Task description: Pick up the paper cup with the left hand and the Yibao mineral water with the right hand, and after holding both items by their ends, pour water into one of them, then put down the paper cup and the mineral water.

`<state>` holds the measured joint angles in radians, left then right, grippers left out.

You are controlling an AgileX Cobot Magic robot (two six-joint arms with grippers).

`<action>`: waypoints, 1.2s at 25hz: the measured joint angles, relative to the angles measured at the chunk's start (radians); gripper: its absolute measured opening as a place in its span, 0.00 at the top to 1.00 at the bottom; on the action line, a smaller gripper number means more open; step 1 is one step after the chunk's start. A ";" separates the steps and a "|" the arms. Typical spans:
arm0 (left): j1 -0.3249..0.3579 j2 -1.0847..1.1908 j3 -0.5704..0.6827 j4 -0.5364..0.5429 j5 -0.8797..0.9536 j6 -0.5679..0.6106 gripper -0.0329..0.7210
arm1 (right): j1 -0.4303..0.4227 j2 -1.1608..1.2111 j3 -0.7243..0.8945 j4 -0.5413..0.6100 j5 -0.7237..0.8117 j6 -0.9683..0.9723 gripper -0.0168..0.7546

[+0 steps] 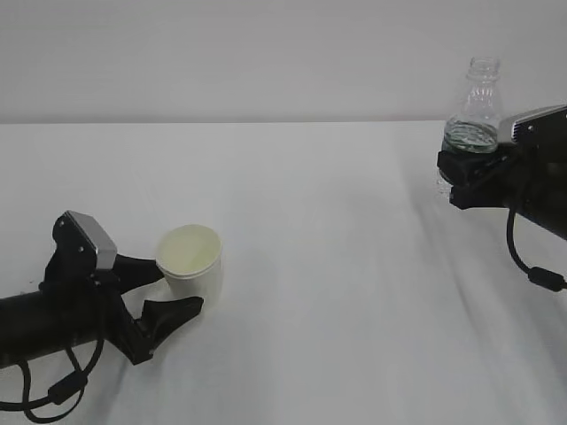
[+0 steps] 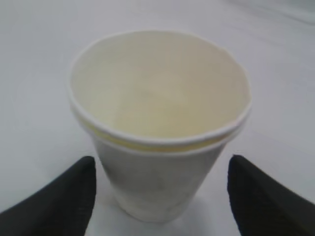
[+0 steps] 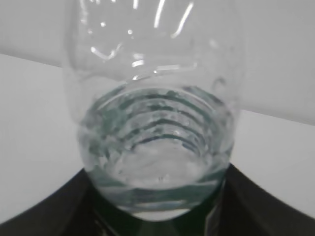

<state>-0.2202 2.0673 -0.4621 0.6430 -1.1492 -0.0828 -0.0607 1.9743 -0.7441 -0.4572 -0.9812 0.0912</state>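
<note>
The water line (image 1: 470, 135) is well below the bottle's opening (image 1: 479, 103), so water will pour out only when the robot tips the bottle far over, close to level.
The white paper cup (image 1: 190, 261) stands upright on the table at the lower left, its pale yellowish inside empty. My left gripper (image 1: 175, 289) is open, its black fingers on either side of the cup's lower body with gaps showing in the left wrist view, where the cup (image 2: 157, 123) fills the frame. My right gripper (image 1: 465, 177) is shut on the clear capless mineral water bottle (image 1: 474, 119) and holds it upright and lifted at the far right. In the right wrist view the bottle (image 3: 155, 113) shows water in its lower part; the green label is hidden by the jaws.
The white table (image 1: 337, 266) stretches between the two arms, with a plain pale wall behind. A loose black cable (image 1: 532, 266) hangs under the right arm, and cables (image 1: 53, 390) trail under the left arm.
</note>
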 joint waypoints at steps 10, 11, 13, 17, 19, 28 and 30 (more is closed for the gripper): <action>0.000 0.002 -0.028 0.000 0.000 -0.034 0.17 | 0.000 0.000 0.000 0.000 0.000 -0.004 0.40; 0.000 0.002 -0.028 0.000 0.000 -0.034 0.17 | 0.000 0.000 0.000 0.000 0.000 -0.004 0.40; 0.000 0.002 -0.028 0.004 0.000 -0.034 0.17 | 0.000 0.000 0.000 0.000 0.000 -0.004 0.40; -0.004 0.002 -0.028 0.016 0.000 -0.034 0.17 | 0.000 0.000 0.000 0.000 0.000 -0.004 0.40; -0.010 0.003 -0.037 0.019 0.000 -0.036 0.17 | 0.000 0.000 0.000 0.000 0.000 -0.004 0.40; -0.045 0.005 -0.091 0.019 0.000 -0.040 0.17 | 0.000 0.000 0.000 0.000 0.000 -0.004 0.40; -0.045 0.005 -0.091 0.017 0.000 -0.042 0.17 | 0.000 0.000 0.000 0.000 0.000 -0.004 0.40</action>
<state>-0.2654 2.0720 -0.5531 0.6601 -1.1492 -0.1246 -0.0607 1.9743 -0.7441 -0.4572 -0.9812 0.0867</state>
